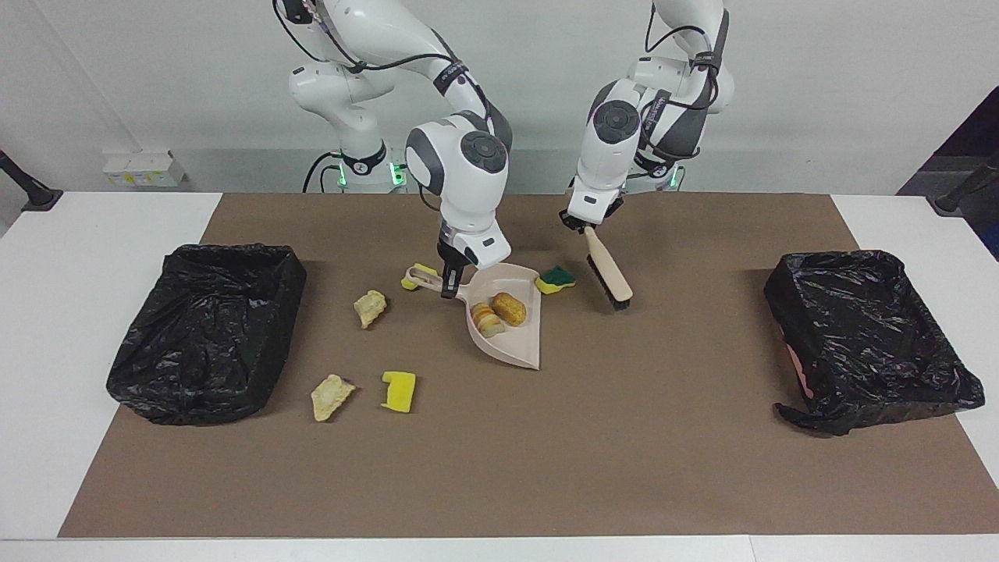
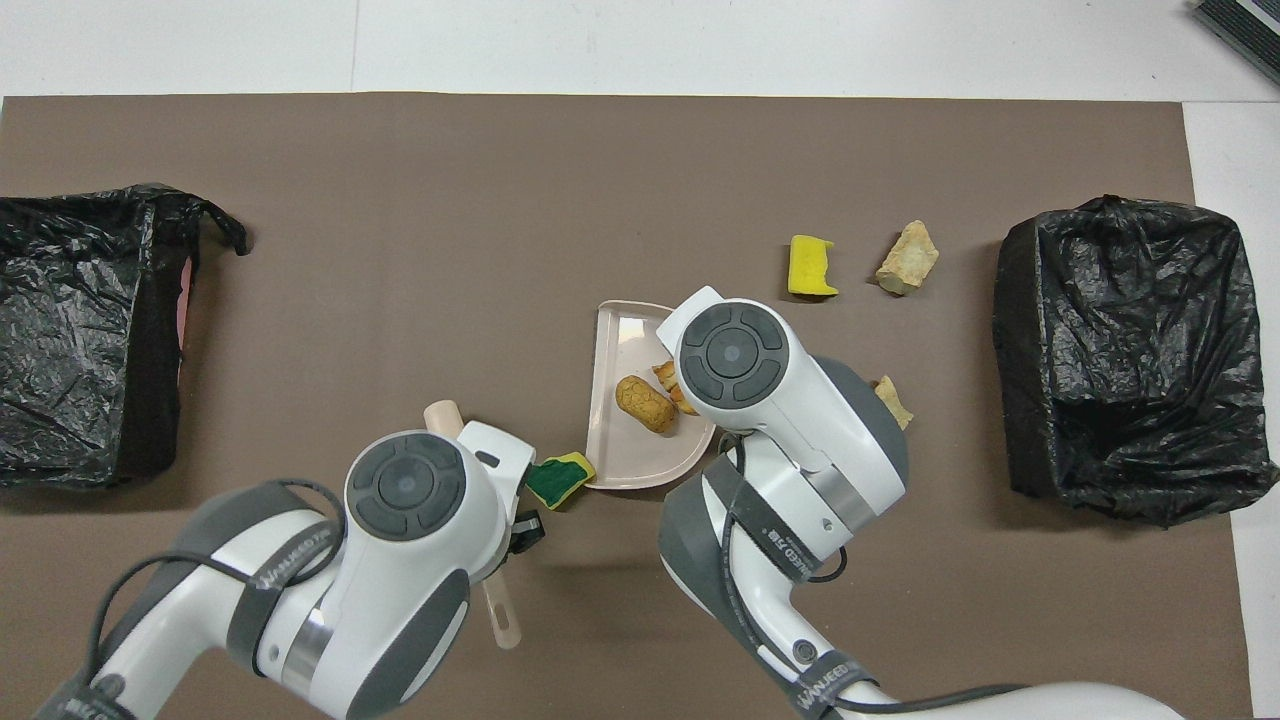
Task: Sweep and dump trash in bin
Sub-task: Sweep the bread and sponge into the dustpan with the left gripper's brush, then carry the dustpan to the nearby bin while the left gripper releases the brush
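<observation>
My left gripper should use the brush to sweep the sponge into the dustpan (image 1: 521,286) before dumping, because the green and yellow sponge (image 1: 556,280) is outside the dustpan's edge.
My right gripper (image 1: 447,282) is shut on the handle of the beige dustpan (image 1: 511,343), whose lip rests on the brown mat. Two orange-brown bread lumps (image 1: 507,308) lie in the dustpan (image 2: 620,340). My left gripper (image 1: 587,225) is shut on the brush (image 1: 607,269), held tilted above the mat beside the pan. A green and yellow sponge (image 1: 556,279) lies between pan and brush. More trash lies toward the right arm's end: a small yellow scrap (image 1: 414,275), two tan chunks (image 1: 369,307) (image 1: 331,396) and a yellow sponge (image 1: 399,390).
A black-bagged bin (image 1: 207,328) stands at the right arm's end of the mat and another bin (image 1: 866,336) at the left arm's end. In the overhead view both arms cover their grippers and part of the pan.
</observation>
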